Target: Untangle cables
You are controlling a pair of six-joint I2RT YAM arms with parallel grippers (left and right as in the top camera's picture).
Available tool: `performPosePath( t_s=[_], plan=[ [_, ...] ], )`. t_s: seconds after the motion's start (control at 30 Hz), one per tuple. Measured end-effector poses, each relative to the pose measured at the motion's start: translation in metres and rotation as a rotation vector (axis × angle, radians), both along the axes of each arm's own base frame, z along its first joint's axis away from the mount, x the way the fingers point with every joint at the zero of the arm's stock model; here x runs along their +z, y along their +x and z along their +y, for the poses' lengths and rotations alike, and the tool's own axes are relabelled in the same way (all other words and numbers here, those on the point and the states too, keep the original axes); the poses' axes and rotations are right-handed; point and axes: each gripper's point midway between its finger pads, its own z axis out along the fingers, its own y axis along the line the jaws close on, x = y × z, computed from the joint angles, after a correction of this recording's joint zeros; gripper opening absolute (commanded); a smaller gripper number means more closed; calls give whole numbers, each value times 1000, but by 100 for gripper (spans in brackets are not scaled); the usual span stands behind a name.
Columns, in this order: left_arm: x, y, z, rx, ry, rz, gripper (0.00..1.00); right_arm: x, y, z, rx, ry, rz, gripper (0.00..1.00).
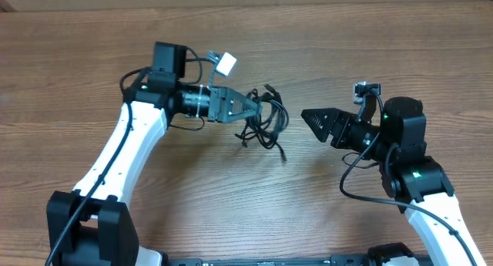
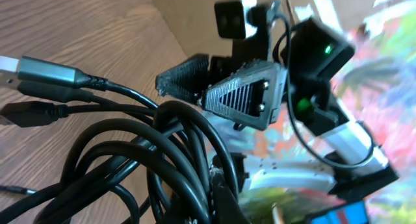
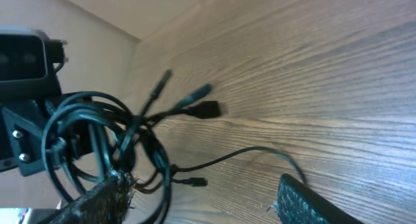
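My left gripper is holding the cable loops, which hang short of my right gripper's open fingers. Next, my left gripper lifts the bunch of cables and brings it to those fingers.
The cables form a tangled bunch of thin black cords near the middle of the wooden table. My left gripper is shut on the bunch from the left. In the left wrist view the cables loop around the left gripper, with plug ends pointing left. My right gripper hovers just right of the bunch, apart from it. In the right wrist view the right gripper is open with only one loose cord crossing the gap, and the cables hang at the left.
One loose plug end trails onto the table below the bunch. A white block sits on the left arm's wrist. The right arm's own thick wire loops beside its body.
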Motion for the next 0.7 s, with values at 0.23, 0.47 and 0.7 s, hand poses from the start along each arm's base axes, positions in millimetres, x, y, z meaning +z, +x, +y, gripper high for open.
performPosePath(
  t_s=[0.23,0.47,0.7],
  plan=[
    [-14,-9,-21,-32,72,-77,4,2,-2,2,31,-13,-26,71],
    [-21,15,-24,79,156,-75,4,7,-4,6,62,4,-47,71],
    [-2,12,-35,238,301,-160,4,19,-7,15,119,41,-88,70]
  ],
)
